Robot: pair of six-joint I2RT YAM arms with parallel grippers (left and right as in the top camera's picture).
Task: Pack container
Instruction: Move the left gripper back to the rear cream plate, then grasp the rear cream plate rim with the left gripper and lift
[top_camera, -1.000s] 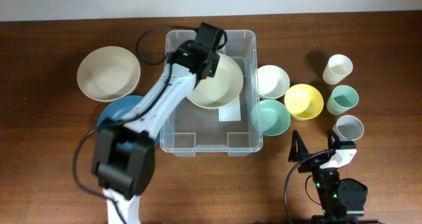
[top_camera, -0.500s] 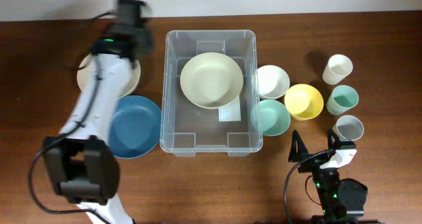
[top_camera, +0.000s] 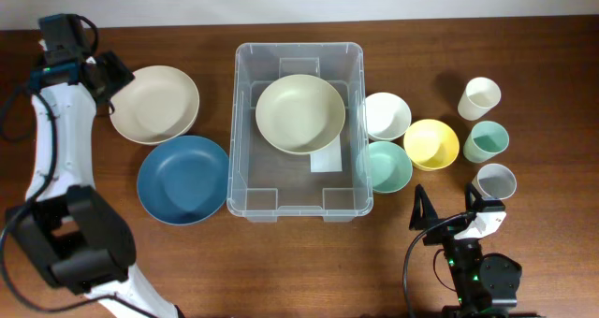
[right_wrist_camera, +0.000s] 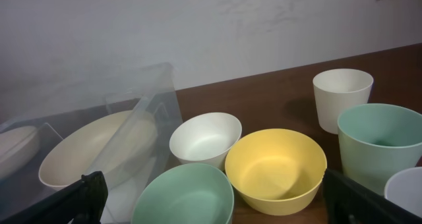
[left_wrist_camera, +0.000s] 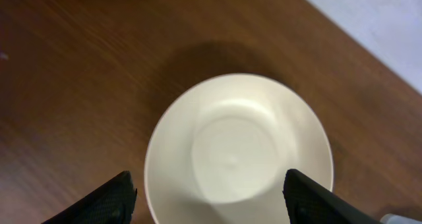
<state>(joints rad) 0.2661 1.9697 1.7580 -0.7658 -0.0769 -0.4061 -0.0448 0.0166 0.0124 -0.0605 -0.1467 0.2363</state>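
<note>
My left gripper needs to move back to the rim [top_camera: 113, 118] farthest from the container and pinch it, since its open fingers point over the second cream bowl's middle [top_camera: 156, 105].
The clear container [top_camera: 299, 49] stands mid-table with a large cream bowl [top_camera: 299, 114] lying in it over a white label [top_camera: 326, 161]. My left gripper [top_camera: 110, 73] hovers open at the left rim of a second cream bowl [top_camera: 154, 103] on the table. In the left wrist view that bowl [left_wrist_camera: 237, 148] lies below and ahead of the spread gripper [left_wrist_camera: 211, 197], which holds nothing. My right gripper [top_camera: 447, 210] rests open near the front right. In the right wrist view it [right_wrist_camera: 224, 201] faces the small bowls and is empty.
A blue bowl [top_camera: 183, 179] lies left of the container. To the right sit white [top_camera: 386, 115], mint [top_camera: 385, 165] and yellow [top_camera: 430, 144] bowls. Beyond those are white [top_camera: 479, 97], mint [top_camera: 487, 141] and grey [top_camera: 494, 181] cups.
My left gripper, already empty, left the cream bowl inside the container and opened. The arm swung left to the other cream bowl. The right arm stayed still.
</note>
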